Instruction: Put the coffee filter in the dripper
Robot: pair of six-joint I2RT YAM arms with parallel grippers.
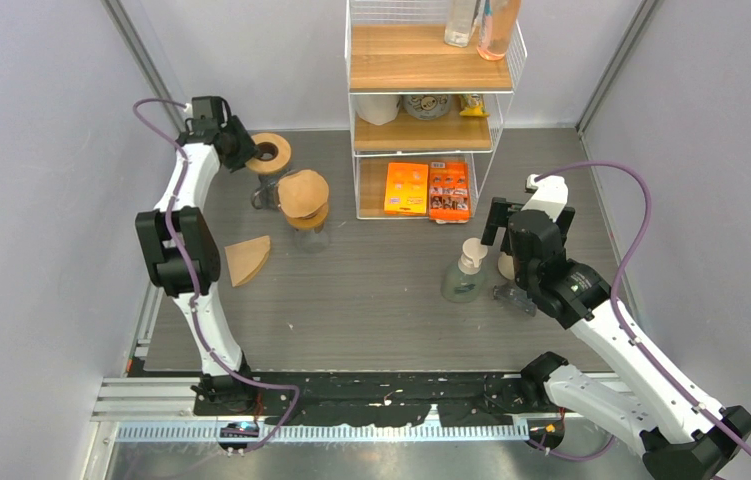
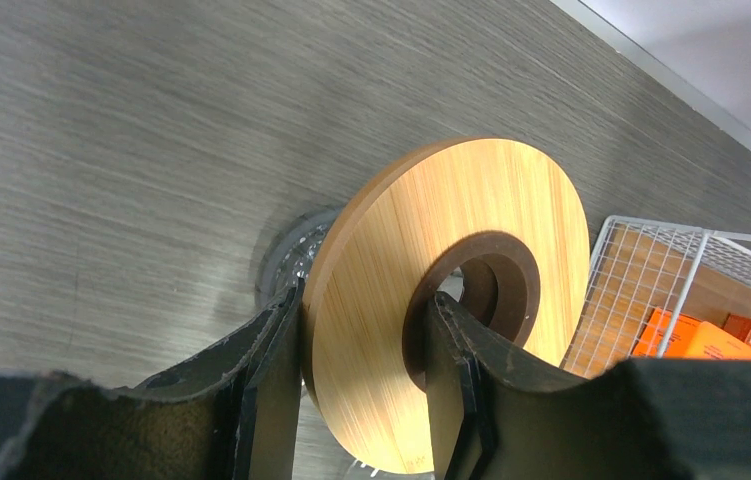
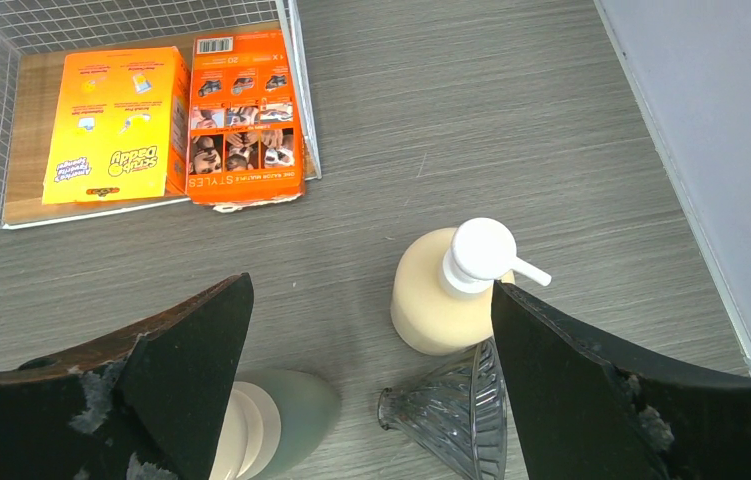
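Observation:
My left gripper keeps setting down the wooden ring, which faces up over its glass body, and lets go once the ring sits there.
A flat brown coffee filter lies on the table right of the left arm. Another brown filter sits upright in a wood-collared glass holder. Behind it stands a dripper with a round wooden ring on a glass body. My left gripper is shut on that ring, one finger outside the rim and one in the centre hole. A ribbed glass cone lies on its side. My right gripper hangs open over it, holding nothing.
A cream pump bottle and a green pump bottle flank the glass cone. A white wire shelf stands at the back with orange boxes on its bottom level. Grey walls close in both sides.

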